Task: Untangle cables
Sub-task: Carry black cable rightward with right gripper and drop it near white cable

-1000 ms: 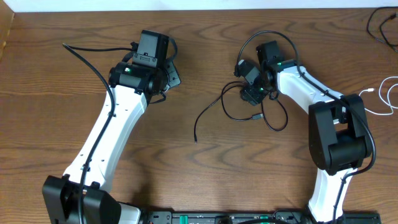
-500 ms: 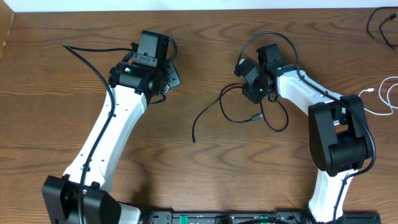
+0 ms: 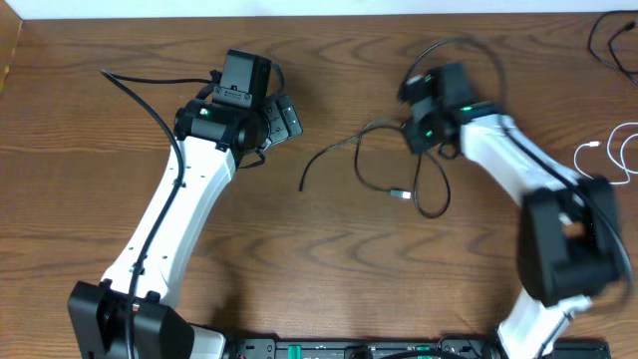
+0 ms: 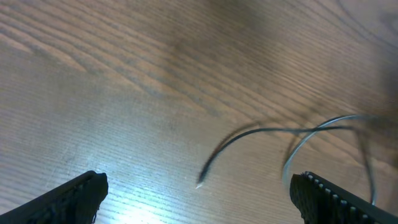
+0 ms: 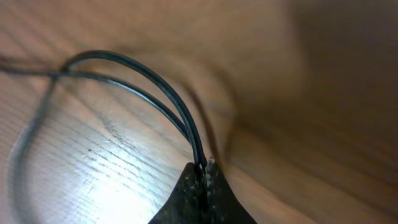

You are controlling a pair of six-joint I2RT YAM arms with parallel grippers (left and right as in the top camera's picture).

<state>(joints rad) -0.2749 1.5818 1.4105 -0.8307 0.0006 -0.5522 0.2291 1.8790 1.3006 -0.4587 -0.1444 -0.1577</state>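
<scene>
The loose cable tip (image 3: pixel 301 186) is clear of my open left gripper. My right gripper should keep pulling the pieces of black cable toward the white cable (image 3: pixel 578 162) and let go of them there.
The black cables (image 3: pixel 384 165) lie in loose loops on the wooden table between the two arms. One loose tip (image 3: pixel 302 186) points left, and a small plug end (image 3: pixel 402 194) lies near the middle. My right gripper (image 3: pixel 419 135) is shut on two black strands (image 5: pixel 155 81), which enter the closed fingertips (image 5: pixel 204 171) from above. My left gripper (image 3: pixel 289 117) stands wide open left of the cables and holds nothing. In the left wrist view its fingers (image 4: pixel 78 196) frame bare wood, with the loose tip (image 4: pixel 200 183) between them, further out. A white cable (image 3: pixel 608 160) lies apart at the right edge.
Another thin black cord (image 3: pixel 610 40) lies at the far right corner. A thick black wire (image 3: pixel 150 105) runs along the left arm. The table's back edge meets a white wall.
My right gripper closed on the black cables and pulled them up and to the right, and the loops stretched out. My left gripper opened wide in place.
</scene>
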